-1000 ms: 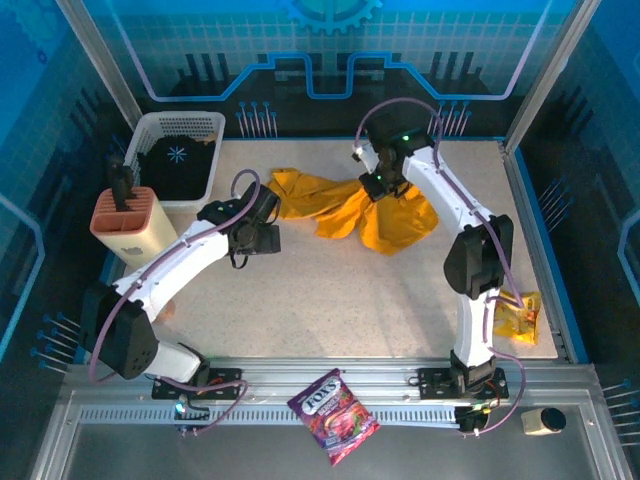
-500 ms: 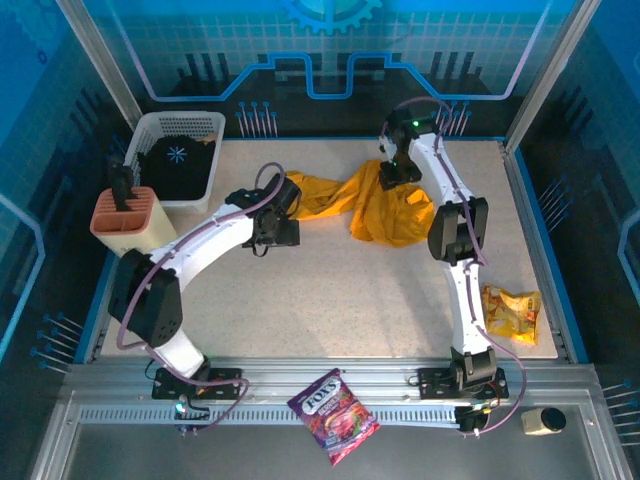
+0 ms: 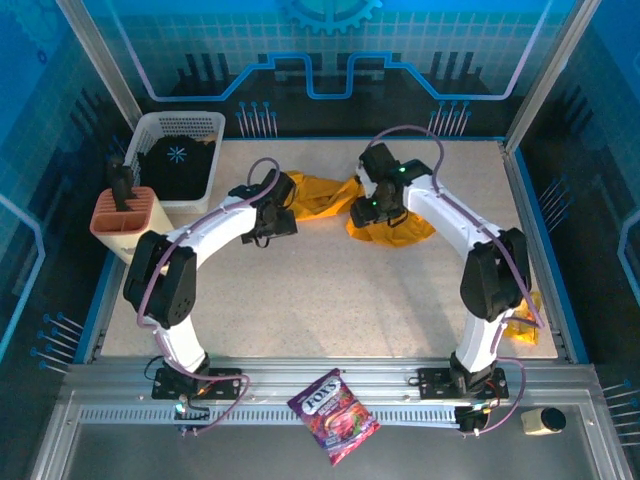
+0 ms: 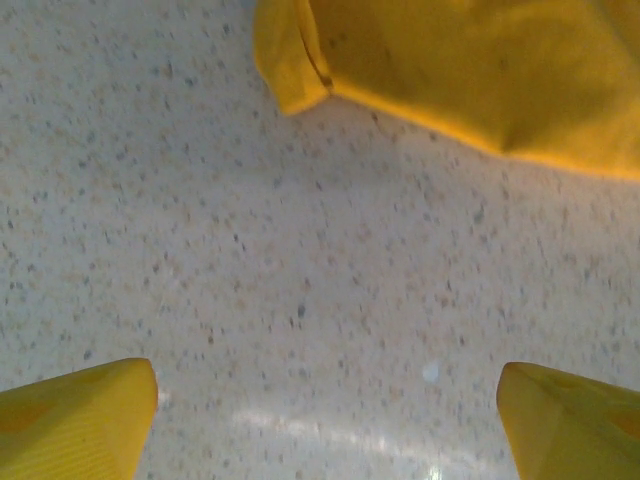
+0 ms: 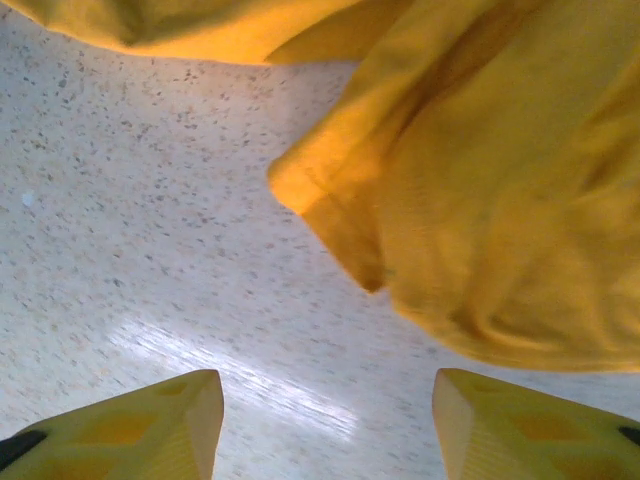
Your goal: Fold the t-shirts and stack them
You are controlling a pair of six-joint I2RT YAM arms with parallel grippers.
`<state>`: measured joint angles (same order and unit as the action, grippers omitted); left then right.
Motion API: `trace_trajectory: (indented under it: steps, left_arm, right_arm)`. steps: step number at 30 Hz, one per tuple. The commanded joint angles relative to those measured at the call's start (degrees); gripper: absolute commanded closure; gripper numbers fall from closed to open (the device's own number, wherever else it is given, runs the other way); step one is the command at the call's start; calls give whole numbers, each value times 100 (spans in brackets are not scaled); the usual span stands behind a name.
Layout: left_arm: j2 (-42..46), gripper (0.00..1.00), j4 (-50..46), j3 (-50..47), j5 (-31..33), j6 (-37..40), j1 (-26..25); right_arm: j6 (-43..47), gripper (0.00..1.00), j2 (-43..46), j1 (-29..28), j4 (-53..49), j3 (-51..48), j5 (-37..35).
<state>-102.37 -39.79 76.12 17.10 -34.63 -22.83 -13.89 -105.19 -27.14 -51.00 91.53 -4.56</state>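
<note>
I expect the golden-yellow t-shirt (image 3: 398, 232) to spread out into a much wider sheet when I lift and pull it, because it lies bunched up in loose, overlapping folds (image 5: 368, 178).
One golden-yellow t-shirt (image 3: 392, 222) lies crumpled at the back middle of the table, a thinner part (image 3: 322, 192) stretching left. In the top view my left gripper (image 3: 280, 218) sits at the shirt's left end, and my right gripper (image 3: 364, 212) hovers over its middle. The left wrist view has the fingertips (image 4: 82, 420) far apart over bare table, the shirt's hem (image 4: 450, 70) ahead of my left gripper (image 4: 325, 425). In the right wrist view my right gripper (image 5: 320, 425) is open and holds nothing, with a folded shirt edge (image 5: 480, 200) just beyond it.
A white basket (image 3: 160, 128) holding a dark garment stands at the back left, with an orange-topped holder (image 3: 125, 215) in front of it. A yellow snack bag (image 3: 518, 316) lies by the right edge. A purple candy bag (image 3: 333, 415) rests on the front rail.
My right gripper has opened, let go of the shirt and come down to the left. The shirt has dropped into a tighter heap. My left gripper moved right, up to the shirt's left end.
</note>
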Motion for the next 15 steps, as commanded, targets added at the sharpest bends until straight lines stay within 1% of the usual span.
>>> trace_trajectory:
  steps: [1, 4, 9, 13, 15]
  left_arm:
    - [-399, 10, 428, 360, -55, -124, 259]
    - [-749, 10, 530, 662, -112, -127, 416]
    - [-1072, 10, 816, 901, -40, -231, 524]
    - [-1409, 11, 868, 1171, -37, -305, 617]
    - [-1629, 11, 846, 1325, -81, -307, 663]
  right_arm:
    - [-846, 39, -611, -127, 719, -87, 219]
    - [-1138, 37, -1096, -267, 807, 253, -35]
    - [-1576, 39, -1692, -371, 937, 638, -452]
    - [-1906, 44, -1914, -380, 1115, 636, -704]
    - [-1989, 51, -2006, -369, 1167, 670, -788]
